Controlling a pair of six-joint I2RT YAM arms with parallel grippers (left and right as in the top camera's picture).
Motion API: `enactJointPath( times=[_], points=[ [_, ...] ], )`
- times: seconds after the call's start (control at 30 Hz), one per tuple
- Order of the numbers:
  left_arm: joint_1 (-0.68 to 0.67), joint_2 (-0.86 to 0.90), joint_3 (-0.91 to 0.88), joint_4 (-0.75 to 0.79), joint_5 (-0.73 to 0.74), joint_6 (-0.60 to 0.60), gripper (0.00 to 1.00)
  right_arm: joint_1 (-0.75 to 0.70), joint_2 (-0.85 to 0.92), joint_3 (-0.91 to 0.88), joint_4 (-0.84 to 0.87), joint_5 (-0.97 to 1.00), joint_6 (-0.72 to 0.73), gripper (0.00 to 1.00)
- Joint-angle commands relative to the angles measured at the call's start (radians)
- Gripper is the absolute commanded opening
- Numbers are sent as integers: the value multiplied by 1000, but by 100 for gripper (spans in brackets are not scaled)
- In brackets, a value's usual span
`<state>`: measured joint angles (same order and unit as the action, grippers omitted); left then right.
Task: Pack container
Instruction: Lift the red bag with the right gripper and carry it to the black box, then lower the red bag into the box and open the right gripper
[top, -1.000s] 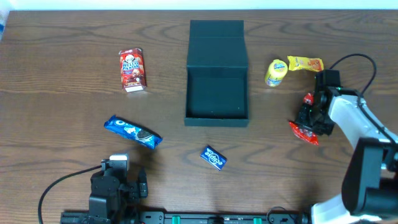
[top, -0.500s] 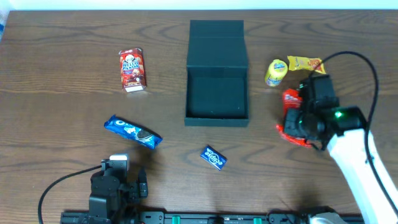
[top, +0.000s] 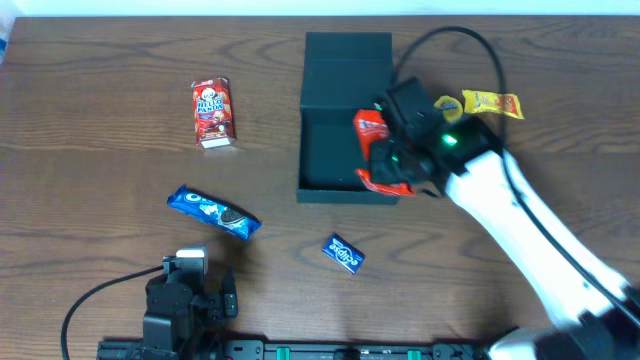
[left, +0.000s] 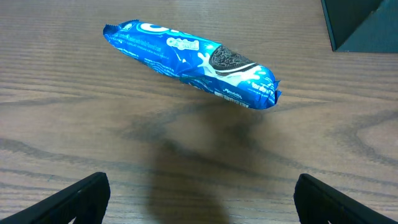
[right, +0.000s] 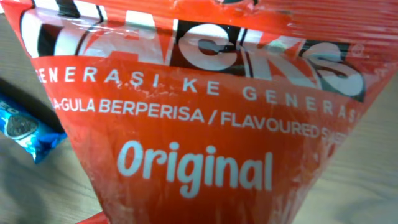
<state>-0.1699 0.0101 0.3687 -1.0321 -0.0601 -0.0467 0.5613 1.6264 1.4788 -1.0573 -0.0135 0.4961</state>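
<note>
The red snack packet (top: 370, 128) is lined up lengthwise above the right part of the container's empty bottom (top: 332, 150). My right gripper goes on inward and down, and lets go inside the container's sides.
The container (top: 335, 150), a dark square box with its flap lid folded back, lies open at mid table. My right gripper (top: 397, 152) hangs over the box's right side, shut on a red snack packet (top: 371, 126). In the right wrist view that red packet (right: 199, 124) fills the frame and hides the fingers. My left gripper (left: 200, 202) stands wide open low over the table near the front edge, nothing between its fingers. A blue Oreo packet (left: 189, 62) lies just beyond it, seen overhead as a slanted blue packet (top: 213, 212).
A red Hello Panda box (top: 212, 112) stands at the left. A small blue packet (top: 343, 253) lies in front of the container. A yellow packet and a yellow tub (top: 492, 102) sit at the right, the tub partly behind my right arm. A container corner (left: 367, 25) shows in the left wrist view.
My right arm has carried the red packet leftwards from the table's right side to above the container's right edge. The left arm has not moved.
</note>
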Motion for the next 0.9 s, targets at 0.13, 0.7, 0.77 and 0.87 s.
enactJointPath(
  times=[0.13, 0.7, 0.77, 0.87],
  points=[
    [6, -6, -30, -23, -10, 18, 95, -4, 196, 122, 35, -18, 23, 16],
    [7, -6, -30, -23, -10, 18, 95, -51, 378, 124, 109, 4, -50, 17],
    [7, -6, -30, -23, -10, 18, 95, -55, 383, 124, 120, 29, -50, 18],
    [6, -6, -30, -23, -10, 18, 95, -57, 389, 124, 131, 37, -104, 18]
  ],
)
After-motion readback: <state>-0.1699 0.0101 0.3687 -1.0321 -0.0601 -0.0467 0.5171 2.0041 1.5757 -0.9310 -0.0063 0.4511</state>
